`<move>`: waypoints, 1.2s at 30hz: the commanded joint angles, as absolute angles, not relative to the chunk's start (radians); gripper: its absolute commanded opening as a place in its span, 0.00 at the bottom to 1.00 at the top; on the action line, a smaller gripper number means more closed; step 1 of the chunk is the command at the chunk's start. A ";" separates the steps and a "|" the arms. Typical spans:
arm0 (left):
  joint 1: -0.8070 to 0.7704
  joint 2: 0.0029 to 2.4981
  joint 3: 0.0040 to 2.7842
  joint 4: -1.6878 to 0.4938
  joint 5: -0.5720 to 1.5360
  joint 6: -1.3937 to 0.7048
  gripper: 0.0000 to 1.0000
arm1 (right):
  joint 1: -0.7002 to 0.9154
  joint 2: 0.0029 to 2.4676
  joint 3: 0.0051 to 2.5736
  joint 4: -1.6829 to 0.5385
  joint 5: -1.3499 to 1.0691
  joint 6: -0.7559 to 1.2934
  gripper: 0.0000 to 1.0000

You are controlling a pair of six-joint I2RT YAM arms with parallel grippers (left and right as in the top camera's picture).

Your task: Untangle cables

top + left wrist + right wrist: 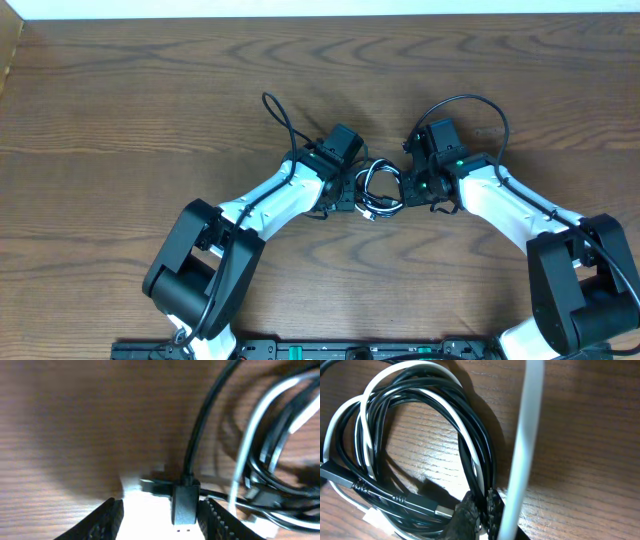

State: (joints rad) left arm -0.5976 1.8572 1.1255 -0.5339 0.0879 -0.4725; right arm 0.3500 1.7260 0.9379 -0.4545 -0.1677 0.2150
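Observation:
I am pinching pieces of black cable together with the piece of white cable [481, 471] in my right gripper, so I should open it and back it away from the cable loops before I separate the cables.
The black cable [372, 178] and the white cable [381, 209] lie coiled together in one small bundle on the wooden table, between my two grippers. My left gripper [350, 192] is at the bundle's left side. In the left wrist view its jaws [162, 522] are open around a black plug [184, 507] that lies against the right finger. The black cable [200, 425] and white cable [247, 435] loop to the right. My right gripper [405, 188] is at the bundle's right side. Its jaws [482, 507] are shut on black strands [470, 445] and a white strand [527, 420] of the loops. Another black plug [410, 502] lies left of them.
Thick black wires arch off each arm, one at the left [285, 120] and one at the right [480, 105]. The wooden table [150, 100] runs to a white far edge [320, 8]. The arm bases stand at the front edge.

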 commanded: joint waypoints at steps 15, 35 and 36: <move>-0.561 1.874 1.171 -0.540 0.329 -0.391 0.38 | 0.348 1.735 0.951 -0.453 -0.174 0.211 0.08; -0.596 1.877 1.123 -0.432 0.190 -0.404 0.39 | 0.348 1.735 0.951 -0.453 -0.174 0.208 0.09; -0.592 1.877 1.123 -0.426 0.189 -0.403 0.39 | 0.348 1.735 0.951 -0.453 -0.174 0.208 0.09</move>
